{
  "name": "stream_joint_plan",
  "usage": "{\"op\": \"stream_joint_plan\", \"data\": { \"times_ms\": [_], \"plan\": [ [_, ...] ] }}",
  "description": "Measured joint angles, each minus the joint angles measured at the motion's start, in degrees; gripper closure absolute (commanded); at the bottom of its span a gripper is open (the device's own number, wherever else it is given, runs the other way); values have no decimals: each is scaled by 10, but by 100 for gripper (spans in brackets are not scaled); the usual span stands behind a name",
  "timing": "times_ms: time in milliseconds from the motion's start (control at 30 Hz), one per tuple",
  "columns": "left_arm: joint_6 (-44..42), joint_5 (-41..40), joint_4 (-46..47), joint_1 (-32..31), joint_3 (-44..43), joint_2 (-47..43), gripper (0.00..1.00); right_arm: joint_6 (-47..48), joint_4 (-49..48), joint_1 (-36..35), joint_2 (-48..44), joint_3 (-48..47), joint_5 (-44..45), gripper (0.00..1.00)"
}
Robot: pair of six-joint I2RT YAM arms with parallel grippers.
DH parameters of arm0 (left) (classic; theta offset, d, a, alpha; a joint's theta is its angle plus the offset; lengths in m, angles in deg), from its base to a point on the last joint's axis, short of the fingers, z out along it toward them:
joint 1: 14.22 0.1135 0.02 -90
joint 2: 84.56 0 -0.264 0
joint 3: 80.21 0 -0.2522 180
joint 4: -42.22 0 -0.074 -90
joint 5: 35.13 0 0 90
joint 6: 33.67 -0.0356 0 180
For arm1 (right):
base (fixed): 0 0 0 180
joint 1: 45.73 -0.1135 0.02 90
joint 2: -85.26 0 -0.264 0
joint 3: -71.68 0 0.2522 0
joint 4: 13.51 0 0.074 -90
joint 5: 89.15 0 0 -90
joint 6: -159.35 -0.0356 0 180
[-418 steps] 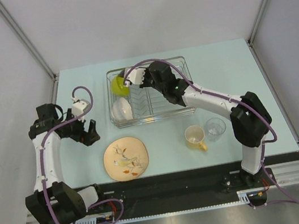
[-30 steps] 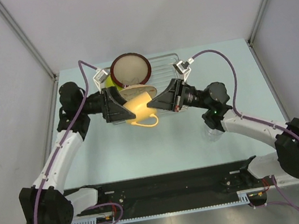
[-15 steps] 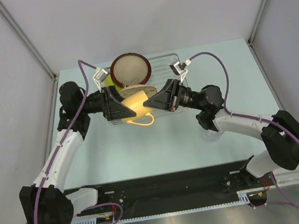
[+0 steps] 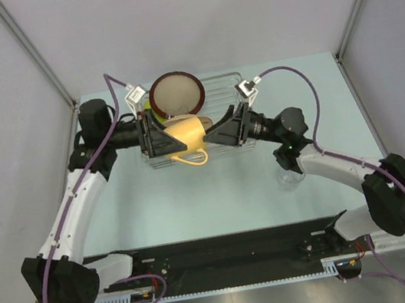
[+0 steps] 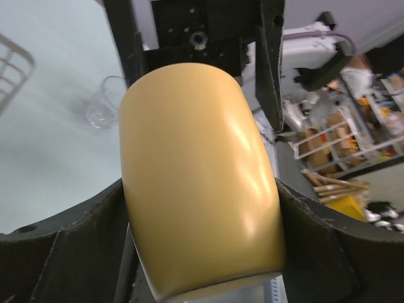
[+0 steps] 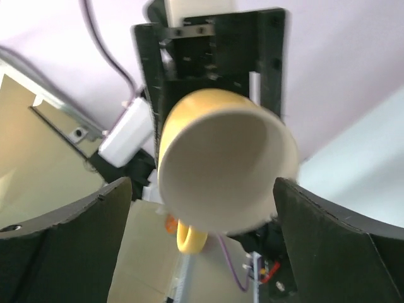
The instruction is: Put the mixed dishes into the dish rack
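The dish rack's open end (image 4: 225, 92) is far back and my left gripper is holding the mug, so next my right gripper pulls the rack's near rail closer (image 4: 226, 152) first.
The pale yellow mug (image 4: 184, 135) hangs on its side in front of the dish rack (image 4: 217, 87), its handle toward the near edge. My left gripper (image 4: 173, 137) is shut on the mug (image 5: 189, 158), with both fingers pressed against its sides. Facing the mug's open mouth (image 6: 227, 167), my right gripper (image 4: 219, 135) stands open, its fingers (image 6: 341, 240) clear of the rim. A dark-red-rimmed beige plate (image 4: 176, 95) stands upright in the rack, and a sliver of the lime-green bowl (image 4: 148, 114) shows beside it. The small clear glass (image 4: 292, 177) stands on the table under my right arm.
The glass (image 5: 104, 110) and a corner of the rack (image 5: 12, 66) show past the mug in the left wrist view. Grey walls close in the pale blue table (image 4: 195, 199) on three sides. The black base rail (image 4: 226, 248) runs along the near edge.
My right gripper has opened and let go of the mug. The left gripper has closed on it and now carries it, drawn slightly toward the rack.
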Motion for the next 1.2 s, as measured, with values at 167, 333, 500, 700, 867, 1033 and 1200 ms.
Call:
{"op": "stream_joint_plan", "data": {
  "times_ms": [167,333,500,700,867,1033,1200],
  "plan": [
    [-131,-89,-166,0,-104,13,100,70,166,82,-90,0,-35,0],
    [-261,-211,-323,-21,-260,80,100,176,361,168,-228,0,-9,0],
    [-362,-342,-461,-90,-473,231,100,271,511,176,-348,0,96,0],
    [-406,-404,-502,-121,-626,388,100,382,619,79,-352,0,250,0],
    [-418,-432,-520,-121,-650,432,100,464,664,-5,-265,0,356,0],
    [-435,-456,-517,-123,-752,477,100,574,671,-98,-185,0,461,0],
    [-454,-463,-481,-133,-767,480,100,685,634,-145,-122,-7,532,0]
  ]
}}
